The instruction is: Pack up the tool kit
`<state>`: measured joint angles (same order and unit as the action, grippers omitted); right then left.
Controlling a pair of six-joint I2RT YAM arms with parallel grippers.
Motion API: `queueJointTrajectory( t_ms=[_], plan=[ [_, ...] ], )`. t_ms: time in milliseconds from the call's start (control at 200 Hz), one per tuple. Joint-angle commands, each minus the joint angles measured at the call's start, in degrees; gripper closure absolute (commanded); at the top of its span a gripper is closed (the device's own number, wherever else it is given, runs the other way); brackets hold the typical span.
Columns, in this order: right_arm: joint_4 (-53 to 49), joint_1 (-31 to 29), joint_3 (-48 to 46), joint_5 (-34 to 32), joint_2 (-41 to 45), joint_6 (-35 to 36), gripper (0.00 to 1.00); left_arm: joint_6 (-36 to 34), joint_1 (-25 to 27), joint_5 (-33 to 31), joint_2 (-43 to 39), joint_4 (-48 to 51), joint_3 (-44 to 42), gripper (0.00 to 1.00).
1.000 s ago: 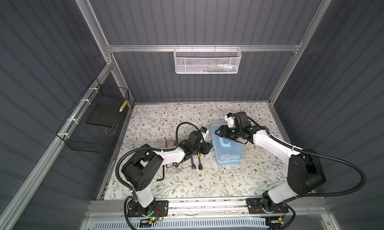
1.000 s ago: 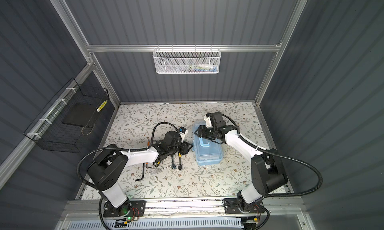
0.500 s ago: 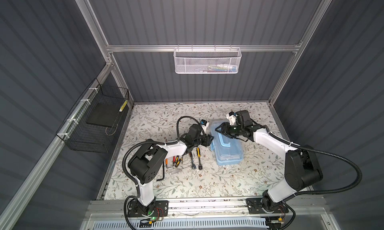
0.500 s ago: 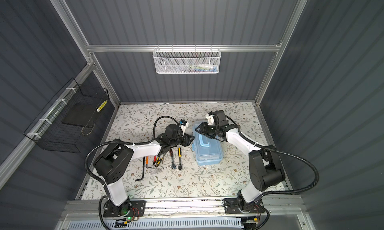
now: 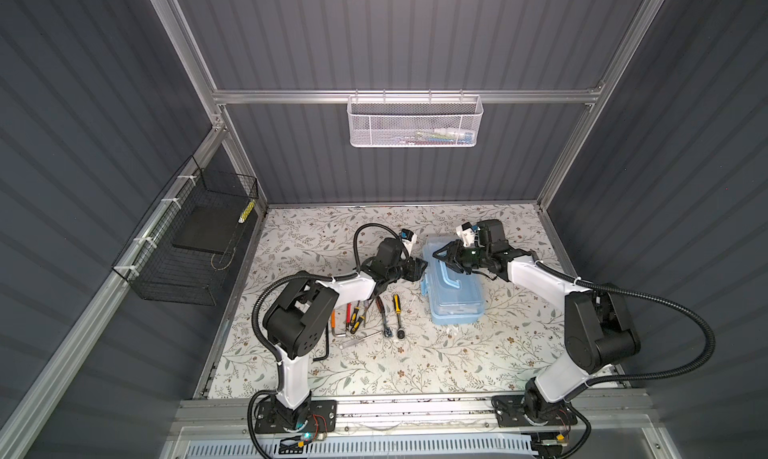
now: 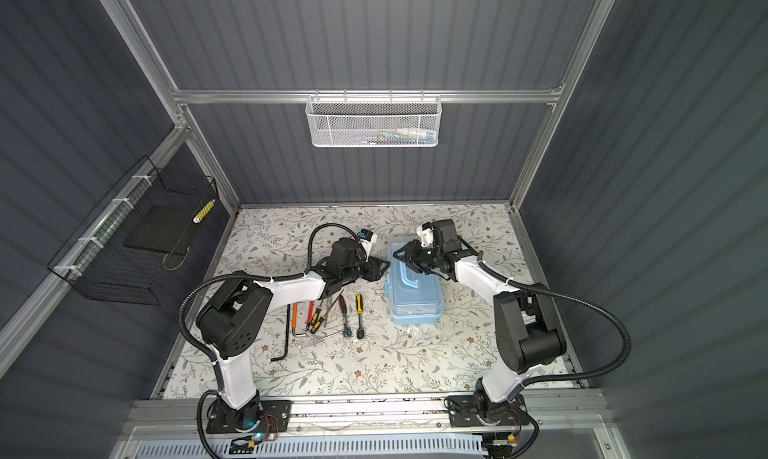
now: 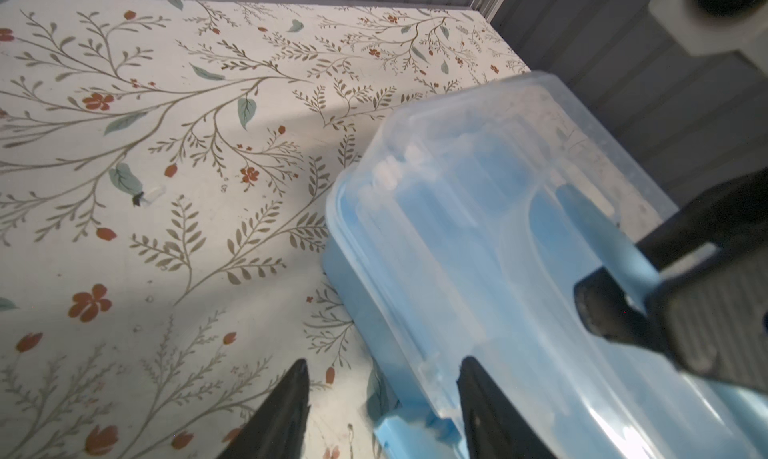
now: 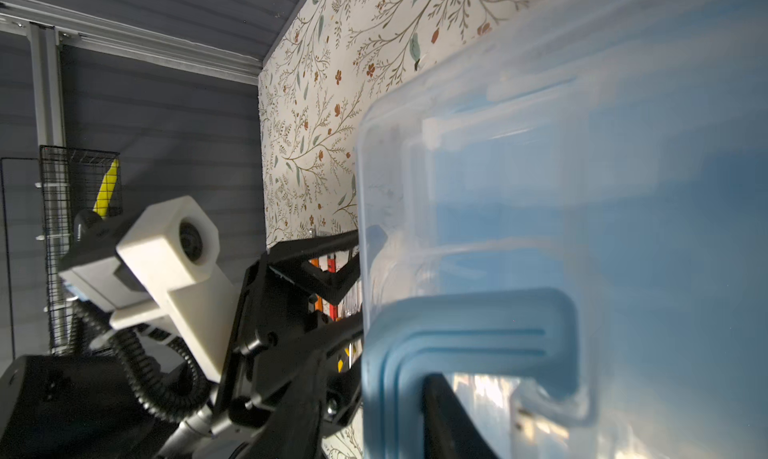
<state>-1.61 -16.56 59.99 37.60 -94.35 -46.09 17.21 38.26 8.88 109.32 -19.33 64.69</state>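
Observation:
My right gripper should lift the blue handle so that my left gripper can push the lid's free edge (image 5: 430, 299) over, because the clear lid is down over the box (image 5: 461, 297).
The tool kit's light blue box (image 5: 455, 299) (image 6: 415, 301) lies on the floral table with its clear lid (image 7: 478, 228) down. My right gripper (image 5: 444, 256) (image 6: 405, 255) is at the box's far end, shut on a leg of the blue arched handle (image 8: 457, 332) (image 7: 615, 236). One of its fingers (image 8: 449, 419) sits inside the arch. My left gripper (image 7: 384, 378) (image 5: 417, 268) stands open at the box's left edge, jaws either side of the base rim. Loose screwdrivers, ratchets and hex keys (image 5: 365, 315) (image 6: 328, 315) lie left of the box.
A white mesh basket (image 5: 413, 124) hangs on the back wall. A black wire basket (image 5: 195, 236) hangs on the left wall. Small white bits (image 5: 451, 332) lie near the box's front. A long hex key (image 6: 286, 336) rests beside the left arm.
My left gripper has moved back along the box's left edge. My right gripper's jaws have narrowed onto the handle.

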Motion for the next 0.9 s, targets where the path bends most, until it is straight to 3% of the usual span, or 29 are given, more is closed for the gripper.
queueJointTrajectory(
  t_ms=[0, 345, 560, 895],
  plan=[
    [4.6, 0.3, -1.1, 5.6, 1.7, -2.6, 0.71, -0.6, -0.6, 2.3, 0.4, -0.3, 2.2, 0.41],
    [10.9, 3.0, -4.2, 8.8, 3.2, -5.5, 0.92, 1.2, -1.1, 2.3, -5.4, 2.5, -1.9, 0.39],
    [16.1, 5.1, -7.0, 12.1, 5.6, -7.2, 0.95, 4.9, -1.2, 4.0, -10.4, 3.8, -4.4, 0.32],
    [25.1, 8.4, -12.1, 16.7, 6.6, -10.3, 0.96, 18.0, -1.1, 13.9, -13.1, 2.7, -5.9, 0.14]
  ],
)
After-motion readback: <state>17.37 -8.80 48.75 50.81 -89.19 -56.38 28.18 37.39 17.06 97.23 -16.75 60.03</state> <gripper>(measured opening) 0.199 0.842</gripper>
